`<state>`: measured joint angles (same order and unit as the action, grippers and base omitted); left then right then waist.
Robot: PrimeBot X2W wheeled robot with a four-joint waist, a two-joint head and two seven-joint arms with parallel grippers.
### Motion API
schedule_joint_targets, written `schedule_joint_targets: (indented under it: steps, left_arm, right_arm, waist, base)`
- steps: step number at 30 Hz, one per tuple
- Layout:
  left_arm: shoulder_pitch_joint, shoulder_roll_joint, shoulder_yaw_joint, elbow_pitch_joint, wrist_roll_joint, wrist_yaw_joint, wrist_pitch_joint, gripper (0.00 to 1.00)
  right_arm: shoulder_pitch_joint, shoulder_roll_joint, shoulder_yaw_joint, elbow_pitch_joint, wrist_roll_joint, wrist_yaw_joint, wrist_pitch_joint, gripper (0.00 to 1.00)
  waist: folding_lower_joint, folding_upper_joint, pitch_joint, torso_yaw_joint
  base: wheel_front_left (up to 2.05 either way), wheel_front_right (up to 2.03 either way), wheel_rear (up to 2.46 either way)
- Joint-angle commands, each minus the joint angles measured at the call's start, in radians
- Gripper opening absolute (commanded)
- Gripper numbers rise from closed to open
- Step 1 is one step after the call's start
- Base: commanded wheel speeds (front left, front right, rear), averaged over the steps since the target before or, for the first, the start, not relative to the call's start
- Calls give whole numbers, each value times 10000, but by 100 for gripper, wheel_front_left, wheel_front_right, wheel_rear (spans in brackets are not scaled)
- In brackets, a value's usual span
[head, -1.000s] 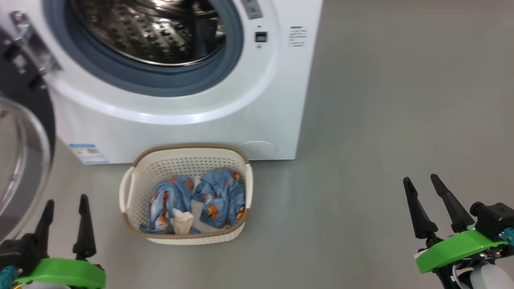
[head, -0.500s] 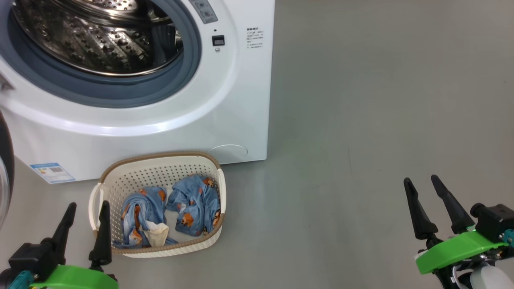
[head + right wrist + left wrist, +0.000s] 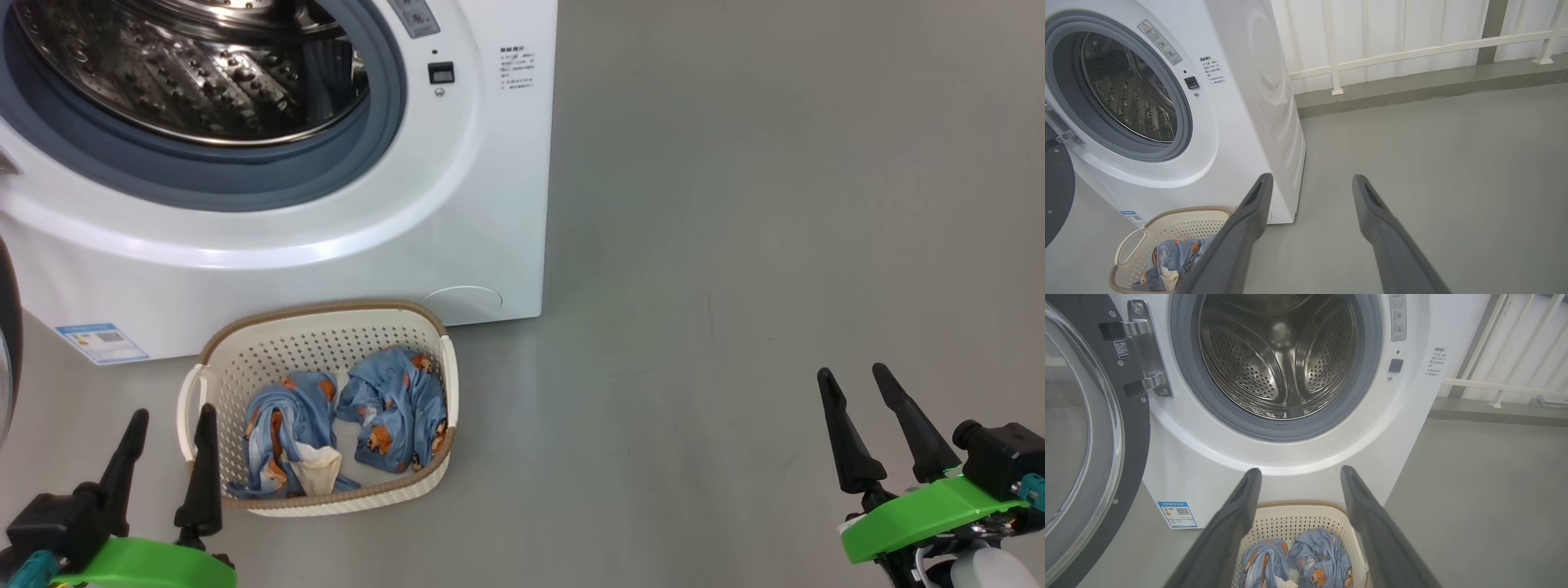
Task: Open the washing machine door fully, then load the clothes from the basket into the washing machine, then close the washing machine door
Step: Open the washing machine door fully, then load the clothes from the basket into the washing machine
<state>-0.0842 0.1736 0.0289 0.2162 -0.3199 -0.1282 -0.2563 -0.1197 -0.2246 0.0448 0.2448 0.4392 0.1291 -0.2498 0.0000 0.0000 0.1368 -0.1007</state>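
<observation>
I expect the clothing with the cream lining (image 3: 296, 438) to trail over the washing machine's rim when I carry it in, because it lies in long, limp folds (image 3: 278, 413).
The white washing machine (image 3: 457, 204) fills the upper left, its steel drum (image 3: 188, 73) exposed. Its door (image 3: 1086, 428) stands swung open on the left, black rim and glass bowl showing. On the floor before the machine sits the cream basket (image 3: 245, 351) with two light-blue bear-print clothes (image 3: 392, 408) inside; one (image 3: 286, 437) shows a cream lining. My left gripper (image 3: 171, 420) hovers open just left of the basket's near corner. Far off to the right over bare floor, my right gripper (image 3: 853, 380) is open too. Both hold nothing.
Grey floor (image 3: 735, 245) stretches to the right of the machine. A white railing (image 3: 1412, 53) and wall run behind it, with a low step along the base. A blue label (image 3: 102, 343) marks the machine's lower front.
The head camera swung right, so the machine and basket shifted left in view and the door slid almost off the left edge. Both grippers stay open and empty.
</observation>
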Motion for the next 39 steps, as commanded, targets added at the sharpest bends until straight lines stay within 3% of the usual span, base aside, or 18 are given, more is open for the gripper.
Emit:
schedule_joint_targets:
  steps: [1, 12, 28, 39]
  left_arm:
    - [-264, 235, 359, -261, -73, -25, -55, 100]
    - [-353, 247, 265, -154, -457, -25, -55, 100]
    - [-502, 369, 93, -205, -552, -25, -55, 100]
    - [-373, 167, 168, -206, -374, -25, -55, 100]
  right_arm:
    - [-89, -112, 132, -261, -51, 16, -120, 100]
    - [-194, -94, 157, -313, -74, 16, -120, 100]
    - [-278, -9, 147, -339, -66, 16, -120, 100]
    - [-245, 15, 161, -353, -64, 16, -120, 100]
  waist:
    - [0, 0, 10, 19]
    - [0, 0, 21, 50]
    - [0, 0, 101, 3]
    - [0, 0, 46, 45]
  base:
    - [0, 0, 0]
    - [4, -15, 10]
    - [88, -161, 74]
    - [45, -45, 0]
